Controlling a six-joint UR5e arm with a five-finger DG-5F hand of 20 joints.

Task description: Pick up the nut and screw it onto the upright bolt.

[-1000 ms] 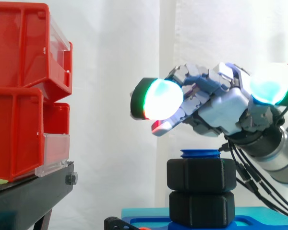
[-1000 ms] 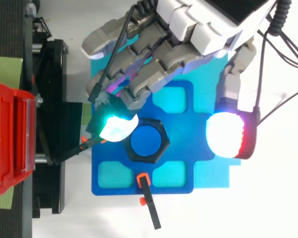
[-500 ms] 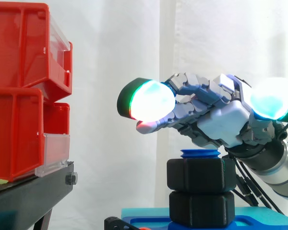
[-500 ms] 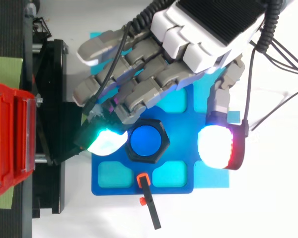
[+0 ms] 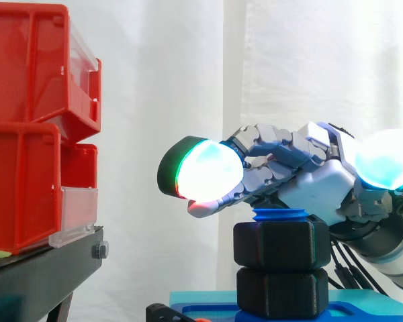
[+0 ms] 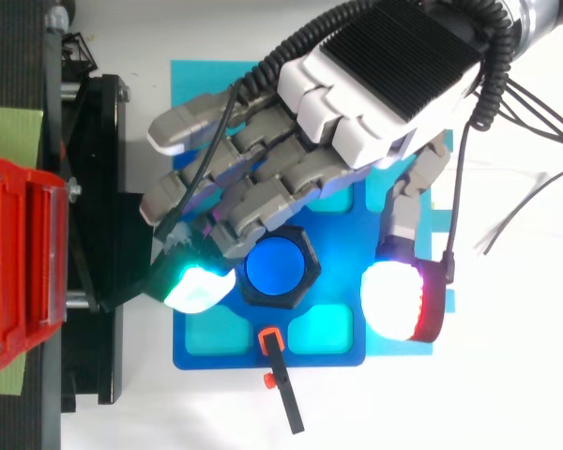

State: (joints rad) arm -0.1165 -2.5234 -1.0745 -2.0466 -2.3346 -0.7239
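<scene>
I expect the upper nut (image 5: 282, 245) to spin around the bolt and hardly go down when I turn it, because the seam (image 5: 282, 270) above the lower nut is already narrow.
A blue upright bolt (image 6: 274, 268) stands on a blue base plate (image 6: 220, 352). Its top (image 5: 279, 215) pokes out of the upper of two black hex nuts (image 5: 282, 245) stacked one on the other, the lower nut (image 5: 282, 292) resting near the plate. My hand (image 6: 380, 80) hovers just over the bolt with its fingers stretched out and spread, holding nothing. One glowing fingertip (image 6: 197, 287) lies left of the nut and the thumb's pad (image 6: 392, 300) right of it. In the side view the hand (image 5: 319, 184) sits barely above the bolt top.
Red bins (image 5: 27, 127) stand stacked on a black stand (image 5: 40, 275) at the left. A small black lever with orange ends (image 6: 280, 380) lies at the plate's front edge. A cyan mat (image 6: 192, 80) lies under the plate.
The hand has sunk toward the bolt top and slid further over the nut, with its fingers stretching out toward the bins. The nuts and bolt have not moved.
</scene>
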